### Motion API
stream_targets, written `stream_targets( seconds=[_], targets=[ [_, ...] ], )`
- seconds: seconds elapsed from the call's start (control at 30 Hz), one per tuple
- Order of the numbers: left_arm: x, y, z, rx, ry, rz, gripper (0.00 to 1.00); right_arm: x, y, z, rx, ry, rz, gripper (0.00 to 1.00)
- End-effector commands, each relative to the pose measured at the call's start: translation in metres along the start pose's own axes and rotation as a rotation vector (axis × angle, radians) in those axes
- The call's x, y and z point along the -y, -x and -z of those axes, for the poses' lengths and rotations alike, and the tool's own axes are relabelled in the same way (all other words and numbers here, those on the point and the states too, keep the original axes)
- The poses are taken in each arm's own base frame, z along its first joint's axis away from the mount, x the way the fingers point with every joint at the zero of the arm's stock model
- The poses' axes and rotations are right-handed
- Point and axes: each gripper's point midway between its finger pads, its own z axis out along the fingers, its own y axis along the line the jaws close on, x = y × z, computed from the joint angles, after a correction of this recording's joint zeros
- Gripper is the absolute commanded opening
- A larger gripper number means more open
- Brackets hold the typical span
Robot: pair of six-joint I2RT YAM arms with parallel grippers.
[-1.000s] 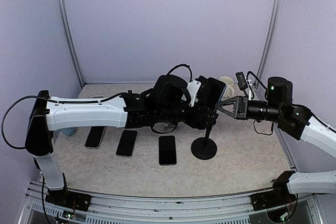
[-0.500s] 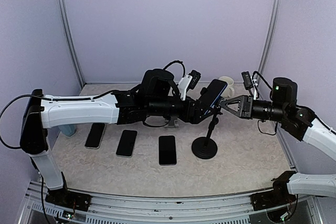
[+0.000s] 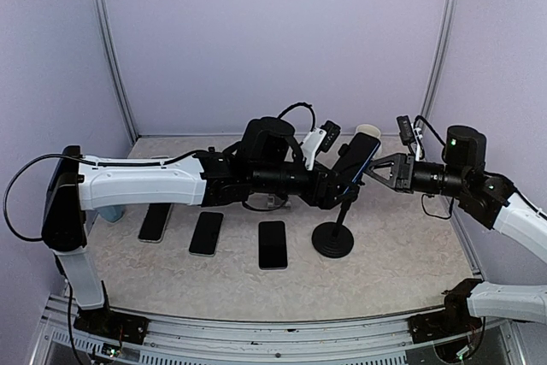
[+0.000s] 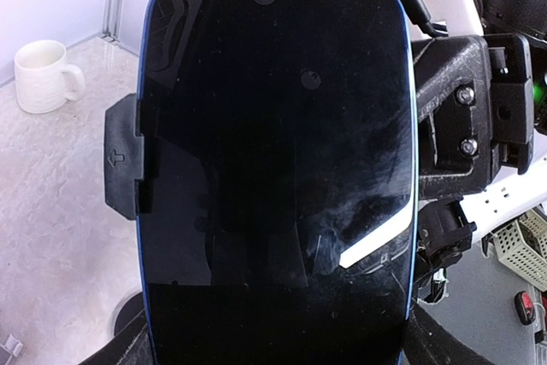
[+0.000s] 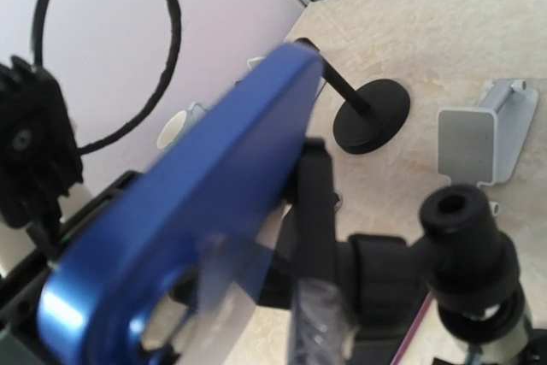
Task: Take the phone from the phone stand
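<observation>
The clamp's side jaw (image 4: 122, 157) sits snug against the phone's edge (image 3: 357, 155), so the robot's left gripper should pull the phone back out while the right gripper keeps the clamp away from it.
The phone (image 3: 357, 160), blue-cased with a black screen, sits tilted in the clamp atop the black phone stand (image 3: 332, 241). In the left wrist view the screen (image 4: 273, 168) fills the frame, and the clamp's side jaw (image 4: 120, 160) still hugs its left edge. My left gripper (image 3: 338, 180) reaches in from the left and is shut across the phone's lower end (image 4: 278, 348). My right gripper (image 3: 377, 168) comes from the right, shut on the clamp's black arm (image 5: 312, 203) behind the phone's blue back (image 5: 197, 203).
Three dark phones (image 3: 155, 222) (image 3: 206, 232) (image 3: 272, 244) lie flat in a row on the table's left half. A white mug (image 4: 43, 74) stands at the back, and a grey metal holder (image 5: 479, 130) lies near the stand's round base (image 5: 372, 117).
The left arm's wrist has turned and shifted right, and the phone now leans more steeply. The right gripper has shifted a little with the clamp. Both grips are unchanged.
</observation>
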Motion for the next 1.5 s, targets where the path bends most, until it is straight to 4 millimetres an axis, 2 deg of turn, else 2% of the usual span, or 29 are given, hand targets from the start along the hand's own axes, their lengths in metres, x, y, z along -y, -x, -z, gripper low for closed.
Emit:
stream_targets(
  seconds=[0.0, 0.2, 0.53, 0.67, 0.83, 1.03, 1.2, 1.47],
  targets=[
    [0.042, 0.034, -0.001, 0.113, -0.112, -0.059, 0.11, -0.015, 0.013, 0.001, 0.041, 0.060, 0.076, 0.00],
    [0.082, 0.049, 0.016, 0.170, -0.209, -0.124, 0.08, -0.015, 0.019, 0.001, 0.068, 0.051, 0.087, 0.00],
    [0.114, 0.052, 0.028, 0.212, -0.351, -0.113, 0.03, -0.014, 0.026, -0.005, 0.084, 0.054, 0.095, 0.00],
    [0.094, 0.064, 0.045, 0.266, -0.249, -0.103, 0.03, -0.014, 0.036, -0.004, 0.115, 0.028, 0.120, 0.00],
    [0.054, 0.081, 0.084, 0.358, -0.109, -0.066, 0.03, -0.012, 0.051, -0.011, 0.149, 0.011, 0.150, 0.00],
    [0.017, 0.075, 0.115, 0.389, 0.023, -0.033, 0.03, -0.007, 0.073, -0.020, 0.192, -0.002, 0.175, 0.00],
    [-0.003, 0.064, 0.127, 0.391, 0.107, -0.011, 0.03, 0.006, 0.094, -0.028, 0.221, -0.044, 0.196, 0.00],
    [-0.013, 0.049, 0.131, 0.373, 0.146, 0.008, 0.03, 0.033, 0.119, -0.040, 0.241, -0.097, 0.195, 0.00]
  ],
)
